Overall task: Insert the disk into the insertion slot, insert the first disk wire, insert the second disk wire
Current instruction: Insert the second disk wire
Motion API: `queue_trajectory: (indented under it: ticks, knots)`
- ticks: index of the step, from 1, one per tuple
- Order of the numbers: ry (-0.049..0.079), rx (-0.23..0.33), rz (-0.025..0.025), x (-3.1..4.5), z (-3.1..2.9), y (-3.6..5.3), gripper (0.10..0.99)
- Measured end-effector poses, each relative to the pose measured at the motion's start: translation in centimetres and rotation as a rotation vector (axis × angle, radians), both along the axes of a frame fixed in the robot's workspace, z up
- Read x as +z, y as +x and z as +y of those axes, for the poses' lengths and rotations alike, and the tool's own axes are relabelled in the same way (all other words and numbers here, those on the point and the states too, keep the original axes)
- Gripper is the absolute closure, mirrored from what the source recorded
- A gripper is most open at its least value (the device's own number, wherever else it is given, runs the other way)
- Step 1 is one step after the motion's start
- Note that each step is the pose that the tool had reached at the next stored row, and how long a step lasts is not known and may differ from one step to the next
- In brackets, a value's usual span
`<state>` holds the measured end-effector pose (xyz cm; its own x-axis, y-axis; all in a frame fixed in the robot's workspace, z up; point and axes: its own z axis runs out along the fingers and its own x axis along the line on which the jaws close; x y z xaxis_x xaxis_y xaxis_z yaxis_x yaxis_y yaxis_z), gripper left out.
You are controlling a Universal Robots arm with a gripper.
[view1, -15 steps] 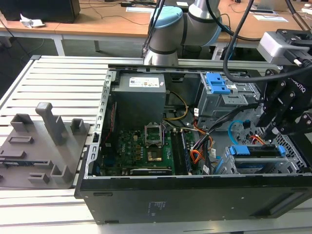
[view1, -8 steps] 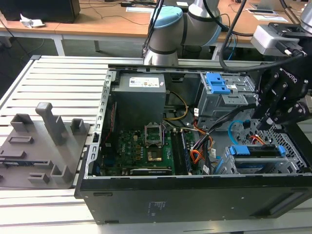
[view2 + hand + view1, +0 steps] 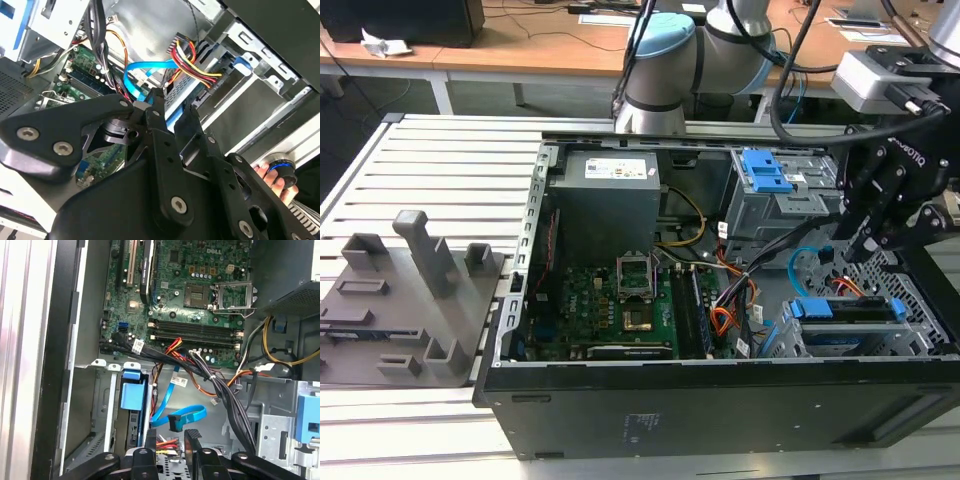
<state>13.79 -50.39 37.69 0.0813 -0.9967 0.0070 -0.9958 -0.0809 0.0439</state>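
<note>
The light-blue cable [image 3: 167,396] bends back in a loose loop [image 3: 198,413], so it will trail along and stay curved when I carry its plug to the disk.
The disk [image 3: 847,310], in its bright blue carrier, sits inside the insertion slot [image 3: 920,322], the grey perforated cage at the exterior view's right. A red, yellow and black wire bundle [image 3: 192,59] is plugged into the disk's end. The second disk wire [image 3: 182,415], a thin light-blue cable, loops just beyond my fingertips, with its dark plug end [image 3: 173,423] free. My gripper [image 3: 852,250] hangs over the disk end and stands open [image 3: 171,438], its fingers [image 3: 155,107] either side of the plugged bundle. The blue carrier [image 3: 132,395] shows beside the cage wall.
The open computer case holds the motherboard [image 3: 620,300], the power supply [image 3: 605,200] and a taller grey bay with blue latches [image 3: 770,185]. Black cable bundles [image 3: 220,385] cross close above the disk. A person's fingers [image 3: 267,174] rest at the case edge.
</note>
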Motion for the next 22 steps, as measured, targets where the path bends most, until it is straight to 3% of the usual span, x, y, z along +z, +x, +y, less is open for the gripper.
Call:
queue_trajectory:
  ticks: [3,9,12,16,17,18,22]
  knots:
    - [0.0,0.008,0.0,-0.16,0.04,-0.82,0.725]
    - [-0.005,0.075,0.0001,-0.99,0.04,-1.42,0.725]
    - [-0.008,0.103,0.0002,-1.67,0.05,-1.49,0.725]
    - [-0.009,0.103,0.0002,-1.68,0.04,-1.49,0.737]
    - [-0.009,0.103,0.0002,-1.68,0.04,-1.49,0.871]
    - [-0.009,0.103,0.0002,-1.68,0.04,-1.49,0.922]
    - [-0.011,0.103,0.0003,-1.68,0.04,-1.49,0.922]
